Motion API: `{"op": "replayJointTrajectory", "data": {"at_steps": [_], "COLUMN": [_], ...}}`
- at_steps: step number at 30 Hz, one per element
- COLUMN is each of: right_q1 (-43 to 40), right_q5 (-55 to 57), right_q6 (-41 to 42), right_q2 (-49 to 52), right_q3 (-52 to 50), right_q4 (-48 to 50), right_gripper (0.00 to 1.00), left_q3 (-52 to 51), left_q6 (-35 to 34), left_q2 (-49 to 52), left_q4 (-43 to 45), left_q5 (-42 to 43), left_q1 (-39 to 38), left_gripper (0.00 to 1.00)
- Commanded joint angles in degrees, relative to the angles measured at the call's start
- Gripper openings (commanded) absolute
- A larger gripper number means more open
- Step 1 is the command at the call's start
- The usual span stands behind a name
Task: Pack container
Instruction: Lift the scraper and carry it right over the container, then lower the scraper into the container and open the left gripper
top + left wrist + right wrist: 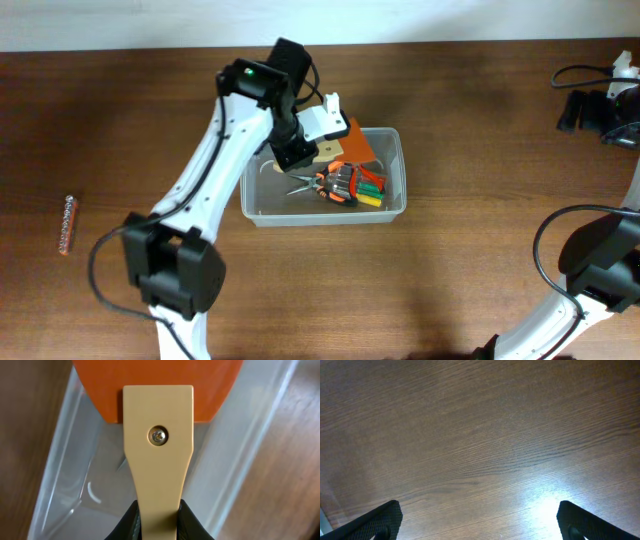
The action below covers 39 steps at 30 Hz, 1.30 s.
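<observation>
My left gripper goes on lowering the scraper over the container, its handle (328,151) toward the container bottom's free part, until the scraper's blade meets the pliers (337,184), then releases it.
The container (394,137), a clear plastic bin, sits at mid table. Inside it lie orange-handled pliers (326,182) and several coloured screwdrivers (366,189). My left gripper (158,516) is shut on the tan handle of a scraper (158,455). Its orange blade (155,382) points away from the gripper, above the bin's wall (62,462). From overhead, the left gripper (299,150) hangs over the bin's back left part, and the scraper (356,141) slants over the back rim. My right gripper (480,521) stands open over bare wood with nothing between its fingers.
A small narrow case (68,224) lies near the table's left edge. Black and white hardware with a cable (598,105) is at the far right. The right arm's elbow and links take up the lower right corner.
</observation>
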Motion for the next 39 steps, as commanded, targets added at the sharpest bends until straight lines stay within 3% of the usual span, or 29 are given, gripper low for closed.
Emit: {"op": "replayJointTrajectory", "data": {"at_steps": [1,17,22,25,33,39], "right_q1": [0.2,0.2,0.2,0.2,0.2,0.2], "right_q5": [-0.5,-0.5,-0.5,-0.5,-0.5,-0.5], "right_q6": [0.5,0.5,0.5,0.5,0.5,0.5], "right_q2": [0.0,0.0,0.0,0.0,0.0,0.0], "right_q3": [-0.3,-0.3,-0.3,-0.3,-0.3,-0.3], "right_q4": [0.2,0.2,0.2,0.2,0.2,0.2], "right_gripper": [0.99,0.99,0.99,0.99,0.99,0.99], "left_q3": [1.1,1.0,1.0,1.1,3.1,12.9], "left_q6": [2.4,2.3,2.3,2.3,0.2,-3.9], "left_q2": [3.4,12.3,13.2,13.2,13.1,12.5], "left_q4": [0.9,1.5,1.5,1.6,1.6,-1.7], "left_q5": [0.4,0.7,0.6,0.6,0.6,0.2], "left_q1": [0.1,0.1,0.1,0.1,0.2,0.2], "left_gripper": [0.03,0.04,0.22,0.24,0.42,0.44]}}
